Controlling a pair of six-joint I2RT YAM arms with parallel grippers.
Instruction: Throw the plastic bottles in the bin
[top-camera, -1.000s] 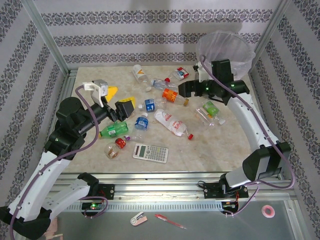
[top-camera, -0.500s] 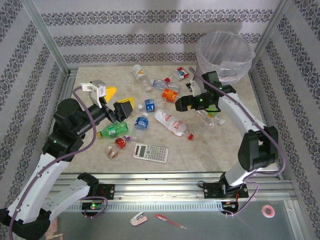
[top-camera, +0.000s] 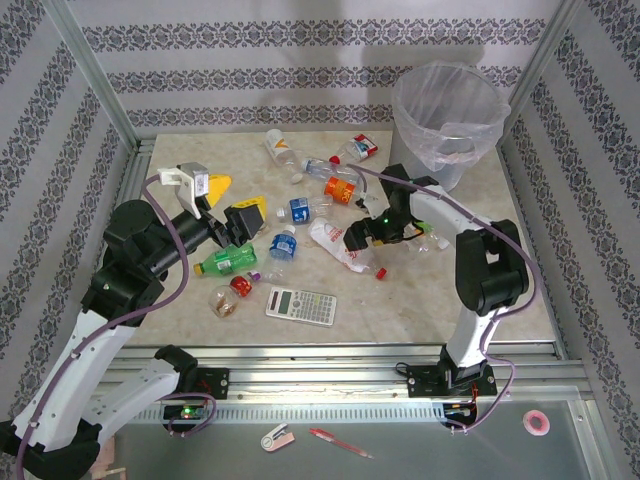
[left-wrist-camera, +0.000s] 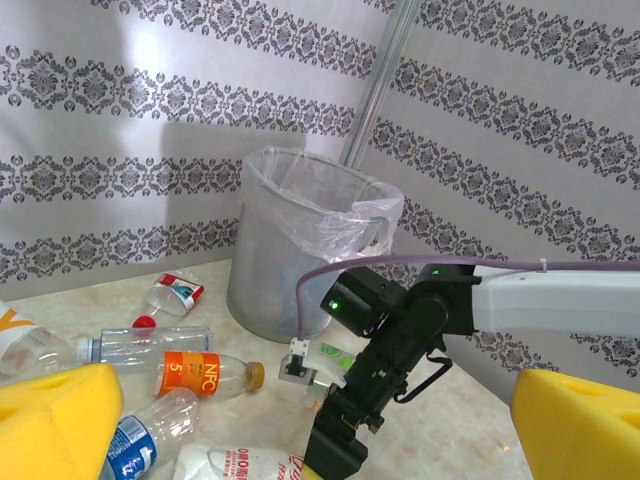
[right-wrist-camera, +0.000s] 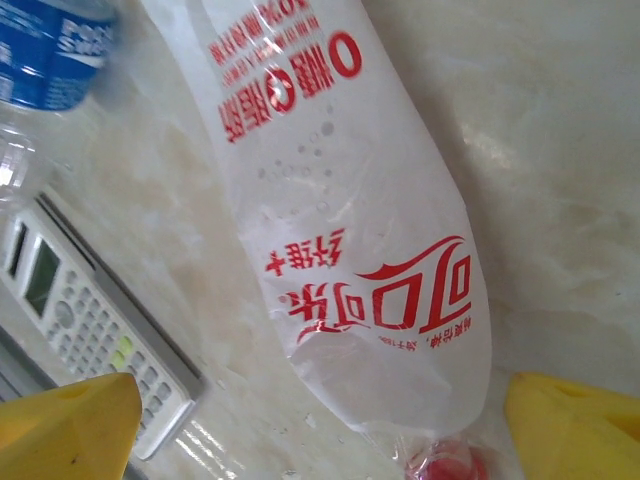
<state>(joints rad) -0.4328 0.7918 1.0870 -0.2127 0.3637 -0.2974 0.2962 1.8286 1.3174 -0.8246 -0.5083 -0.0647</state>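
Note:
My right gripper's spread fingers are lined up across the white bottle's body (right-wrist-camera: 350, 210). I keep lowering them until they are beside its large red lettering (right-wrist-camera: 415, 295), then close them.
Several plastic bottles lie across the table's middle. A crushed white bottle (top-camera: 335, 245) with red lettering and a red cap lies under my right gripper (top-camera: 353, 242). In the right wrist view this white bottle (right-wrist-camera: 370, 250) sits between the spread yellow fingertips (right-wrist-camera: 575, 430) of the open right gripper (right-wrist-camera: 320, 440), which holds nothing. My left gripper (top-camera: 243, 224) hovers open and empty above a green bottle (top-camera: 228, 261). An orange-label bottle (top-camera: 342, 190) lies farther back. The bin (top-camera: 450, 115) stands at the far right corner, and the left wrist view shows the bin (left-wrist-camera: 300, 250) behind the right arm.
A grey calculator (top-camera: 301, 305) lies near the front edge, close beside the white bottle in the right wrist view, calculator (right-wrist-camera: 90, 330). Blue-label bottles (top-camera: 283, 243) lie between the two grippers. Patterned walls and a metal frame enclose the table.
The right arm swung from beside the bin down and left to the crushed white bottle, staying open. The left arm has hardly moved.

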